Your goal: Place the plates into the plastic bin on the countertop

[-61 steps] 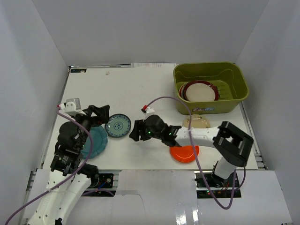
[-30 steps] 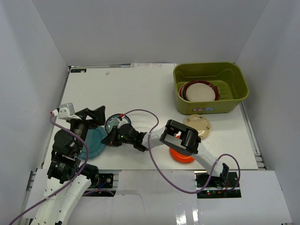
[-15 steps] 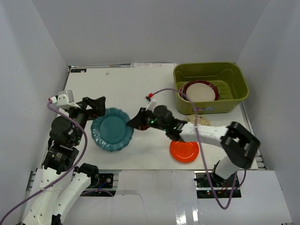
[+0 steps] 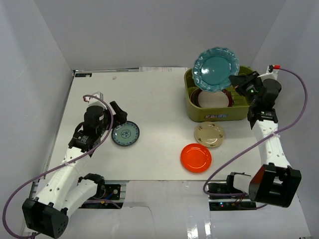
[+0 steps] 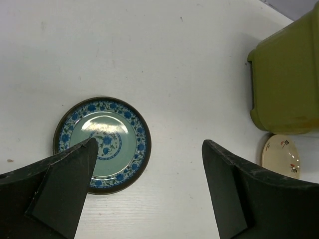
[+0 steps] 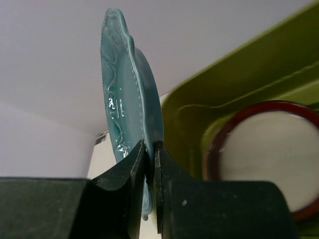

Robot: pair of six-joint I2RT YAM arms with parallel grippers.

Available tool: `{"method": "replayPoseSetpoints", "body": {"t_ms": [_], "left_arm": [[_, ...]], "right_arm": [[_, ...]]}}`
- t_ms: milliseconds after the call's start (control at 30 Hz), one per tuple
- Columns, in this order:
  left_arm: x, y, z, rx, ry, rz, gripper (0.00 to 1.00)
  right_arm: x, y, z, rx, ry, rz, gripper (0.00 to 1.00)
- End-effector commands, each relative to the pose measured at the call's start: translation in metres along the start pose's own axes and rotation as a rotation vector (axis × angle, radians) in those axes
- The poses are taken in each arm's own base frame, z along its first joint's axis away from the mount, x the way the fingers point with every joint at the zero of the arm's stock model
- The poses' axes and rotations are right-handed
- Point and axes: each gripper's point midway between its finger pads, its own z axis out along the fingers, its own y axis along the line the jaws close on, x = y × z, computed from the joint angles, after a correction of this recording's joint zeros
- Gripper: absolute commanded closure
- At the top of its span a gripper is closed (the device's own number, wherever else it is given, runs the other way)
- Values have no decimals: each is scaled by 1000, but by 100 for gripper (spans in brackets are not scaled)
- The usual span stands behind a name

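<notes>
My gripper will lower the patterned plate point(image 4: 125, 133) into the bin, and the patterned plate should settle inside the teal plate's rim, because the teal plate is visibly wider point(image 4: 216, 69).
My right gripper point(image 4: 239, 82) is shut on the rim of the solid teal plate point(image 4: 216, 69), held tilted in the air over the left end of the olive-green plastic bin point(image 4: 251, 102). In the right wrist view the jaws point(image 6: 149, 147) pinch the teal plate point(image 6: 118, 94) edge-on, above the bin point(image 6: 234, 79). A maroon-rimmed cream plate point(image 4: 214, 97) lies inside the bin. On the white countertop point(image 4: 149, 89) lie a small blue-green patterned plate point(image 4: 125, 134), a small cream plate point(image 4: 209, 133) and an orange plate point(image 4: 196, 158). My left gripper point(image 4: 118, 113) hangs open just above the patterned plate point(image 5: 102, 144).
Pale grey walls enclose the countertop on three sides. In the left wrist view the bin point(image 5: 289, 79) stands at the right with the cream plate point(image 5: 281, 153) below it. The maroon-rimmed plate point(image 6: 269, 154) covers only the left part of the bin floor.
The right gripper carried the teal plate from the left-middle of the countertop up and over to the bin. The left arm shifted toward the small patterned plate, which shows again.
</notes>
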Motion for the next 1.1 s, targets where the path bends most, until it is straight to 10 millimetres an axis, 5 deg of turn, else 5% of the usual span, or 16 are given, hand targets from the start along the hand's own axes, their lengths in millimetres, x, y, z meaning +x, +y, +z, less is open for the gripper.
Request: {"method": "replayPoseSetpoints", "body": {"t_ms": [0,200,433,533,567,667,867,933,1067], "left_arm": [[17,8,10,-3,64,-83,5],[45,57,20,-66,152,-229,6],[84,88,26,-163,222,-303,6],[97,96,31,-194,253,-330,7],[100,97,32,-199,259,-338,7],[109,103,36,-225,258,-366,11],[131,119,42,-274,280,-391,22],[136,120,45,-278,286,-400,28],[143,127,47,-304,291,-416,40]], "right_arm": [[-17,-17,6,-19,36,5,92],[-28,-84,25,150,23,-18,92],[-10,-138,38,297,60,-8,92],[3,-152,40,334,85,-6,82],[8,-160,40,363,96,-5,70],[15,-165,38,404,118,-24,42],[-1,-157,29,460,67,-95,9],[-3,-148,25,463,60,-113,2],[-15,-119,9,428,14,-167,10]]}}
